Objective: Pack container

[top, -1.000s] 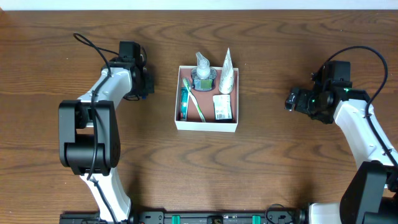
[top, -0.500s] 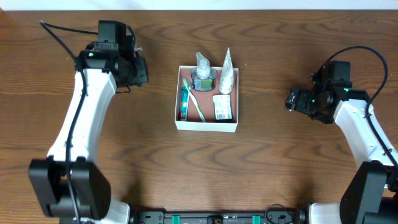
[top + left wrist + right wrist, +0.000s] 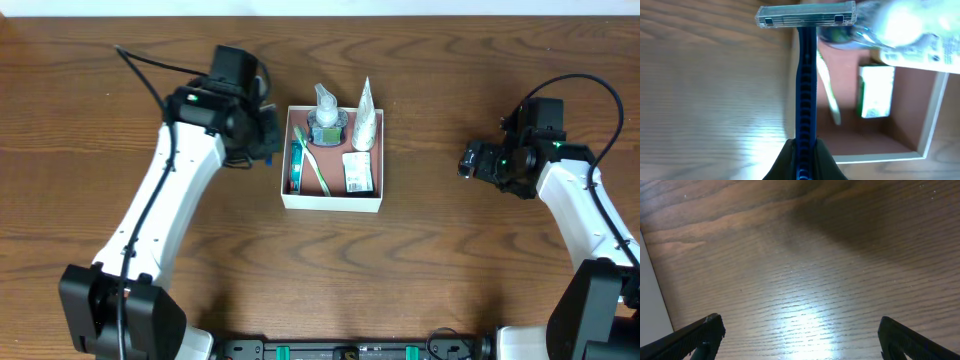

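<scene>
The blue-handled razor is parallel to the container's side. My left gripper keeps going over that side and lets go of the razor next to the toothbrush.
The container is a square white-walled box with a pink-brown inside at the table's middle. It holds a toothbrush, a clear bottle, a white tube and a small white packet. My left gripper is at the box's left wall, shut on a blue-handled razor. In the left wrist view the razor's clear head points up over the box's left edge. My right gripper is open and empty over bare wood, far right of the box.
The wooden table runs all round the box. A pale strip of the box's wall shows at the left of the right wrist view. The left arm stretches across the table's left half.
My left arm has lifted and moved toward the box, carrying the razor to its left wall. The right arm has not moved.
</scene>
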